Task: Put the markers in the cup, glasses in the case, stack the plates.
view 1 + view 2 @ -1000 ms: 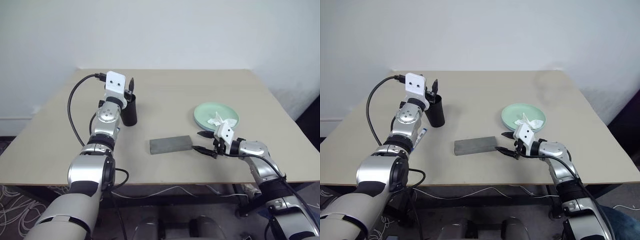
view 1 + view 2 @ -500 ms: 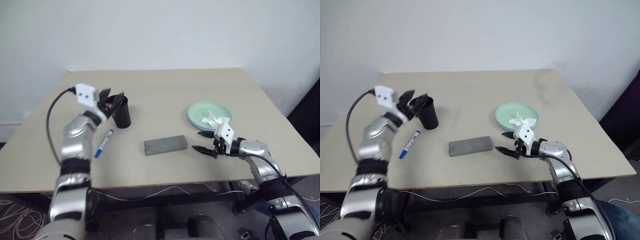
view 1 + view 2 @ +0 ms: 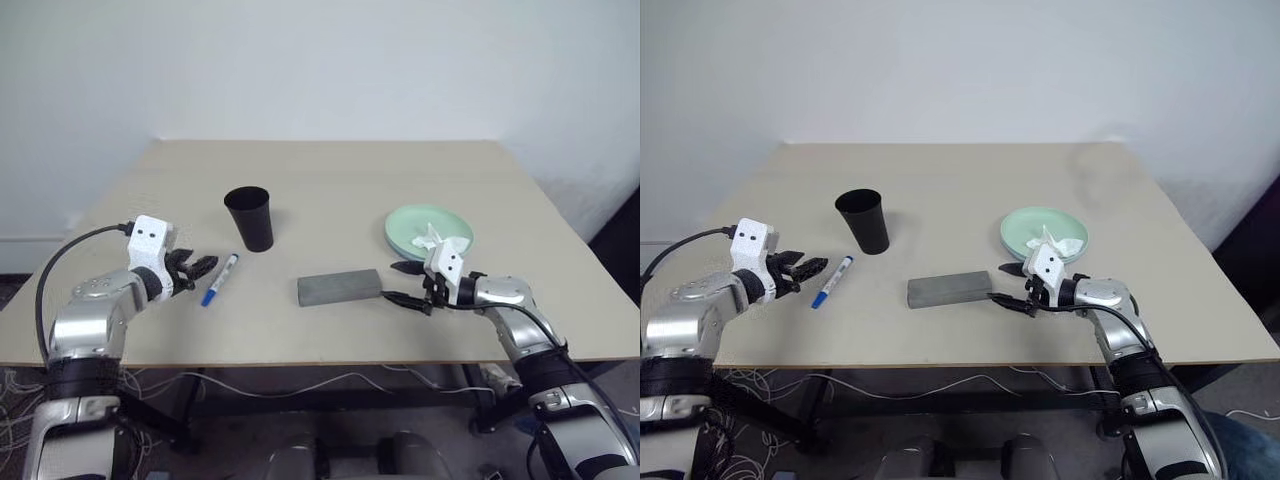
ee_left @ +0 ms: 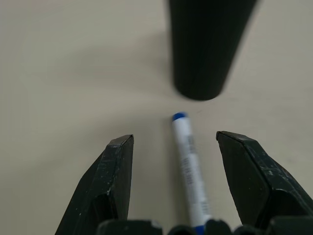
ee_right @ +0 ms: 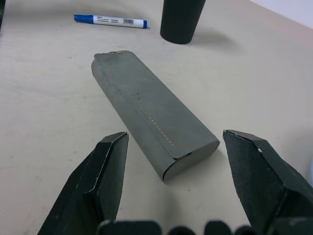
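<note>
I keep moving toward its white body (image 3: 226, 272) until my left gripper's open fingers can close around it, as the marker (image 4: 188, 161) lies lengthwise between them.
A black cup (image 3: 249, 218) stands upright at the table's left middle. A blue-capped marker (image 3: 220, 279) lies on the table just in front of it. My left gripper (image 3: 203, 266) hovers open at the marker's near end, and the marker (image 4: 188, 161) runs between its fingers toward the cup (image 4: 205, 49). The grey case (image 3: 339, 288) lies shut at the centre. My right gripper (image 3: 401, 284) is open at the case's right end (image 5: 151, 112). A mint green plate (image 3: 430, 230) sits behind that hand. The glasses are out of view.
A crumpled white tissue (image 3: 437, 240) lies on the plate. The beige table (image 3: 330, 180) is bare toward its far edge, with a white wall behind. Cables hang below the near edge.
My left arm has swung from above the cup back, down and to the left, ending low beside the blue marker, which is now uncovered. The right gripper stays by the case.
</note>
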{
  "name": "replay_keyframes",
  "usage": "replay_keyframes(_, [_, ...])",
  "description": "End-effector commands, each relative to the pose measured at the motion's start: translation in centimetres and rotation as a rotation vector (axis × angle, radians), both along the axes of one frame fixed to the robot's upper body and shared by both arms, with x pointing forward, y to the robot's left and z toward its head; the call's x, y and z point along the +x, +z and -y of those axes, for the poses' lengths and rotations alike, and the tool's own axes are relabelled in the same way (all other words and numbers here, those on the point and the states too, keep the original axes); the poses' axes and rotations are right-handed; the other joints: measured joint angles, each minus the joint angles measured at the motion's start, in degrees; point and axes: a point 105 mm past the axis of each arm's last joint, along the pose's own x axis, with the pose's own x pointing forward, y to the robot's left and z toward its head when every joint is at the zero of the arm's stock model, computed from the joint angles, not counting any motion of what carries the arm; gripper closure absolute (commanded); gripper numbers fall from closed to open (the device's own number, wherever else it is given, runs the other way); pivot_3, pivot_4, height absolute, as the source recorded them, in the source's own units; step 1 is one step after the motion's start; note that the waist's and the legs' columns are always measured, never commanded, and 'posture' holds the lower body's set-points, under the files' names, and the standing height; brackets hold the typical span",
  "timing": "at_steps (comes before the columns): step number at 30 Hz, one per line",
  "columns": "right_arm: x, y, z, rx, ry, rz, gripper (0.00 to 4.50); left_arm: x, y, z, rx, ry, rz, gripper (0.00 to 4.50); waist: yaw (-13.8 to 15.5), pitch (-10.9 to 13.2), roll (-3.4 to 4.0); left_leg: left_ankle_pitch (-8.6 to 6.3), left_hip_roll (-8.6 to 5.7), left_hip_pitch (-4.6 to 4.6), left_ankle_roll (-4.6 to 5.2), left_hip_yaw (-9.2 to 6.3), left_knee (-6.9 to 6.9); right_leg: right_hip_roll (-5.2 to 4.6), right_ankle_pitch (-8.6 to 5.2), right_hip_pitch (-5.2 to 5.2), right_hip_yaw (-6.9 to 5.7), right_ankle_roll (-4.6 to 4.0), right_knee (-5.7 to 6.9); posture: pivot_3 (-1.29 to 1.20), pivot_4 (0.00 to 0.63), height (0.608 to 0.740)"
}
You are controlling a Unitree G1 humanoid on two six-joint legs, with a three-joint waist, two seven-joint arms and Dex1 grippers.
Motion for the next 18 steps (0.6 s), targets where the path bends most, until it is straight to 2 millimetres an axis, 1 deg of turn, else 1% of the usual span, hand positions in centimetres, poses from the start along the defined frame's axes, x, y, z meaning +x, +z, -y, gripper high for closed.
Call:
replay_keyframes(1, [0.4,1.4,-0.3,0.011,0.014,0.059,1.14,1.3,0.9,0.7,0.031,0.006,0.003,1.69,0.01,0.0,0.0,0.02,0.0,0.0,-0.04,0.0,-0.03,0.01,0.0,-0.01,-0.01,0.0,0.0,0.0,0.0,0.74])
replay_keyframes(3, [0.3,1.4,-0.3,0.011,0.012,0.058,1.14,1.7,0.3,0.8,0.042,0.014,-0.024,1.69,-0.02,0.0,0.01,0.05,0.0,0.0,-0.08,0.01,-0.06,0.04,0.0,-0.03,0.01,0.0,-0.01,0.0,0.0,0.74])
replay_keyframes(8, [0.2,1.3,-0.2,0.013,0.005,0.056,1.14,3.1,-2.1,0.8,0.098,0.048,-0.117,1.69,-0.04,0.0,-0.01,0.07,-0.03,0.0,-0.1,0.05,0.02,0.07,-0.01,0.0,0.05,0.01,-0.04,0.0,0.0,0.74])
replay_keyframes(13, [0.2,1.2,0.1,0.012,-0.006,0.055,1.14,4.2,-2.5,1.4,0.101,0.025,-0.143,1.69,0.01,-0.01,-0.03,0.06,-0.03,-0.03,-0.1,0.05,0.05,0.06,-0.01,-0.03,0.06,0.01,-0.05,0.0,0.0,0.74])
replay_keyframes(18, [0.0,1.0,0.2,0.012,-0.013,0.053,1.14,4.7,-2.8,1.8,0.124,-0.007,-0.165,1.69,-0.02,-0.01,-0.04,0.06,-0.04,-0.03,-0.09,0.04,0.06,0.01,-0.01,-0.03,0.05,0.01,-0.05,0.0,0.0,0.74])
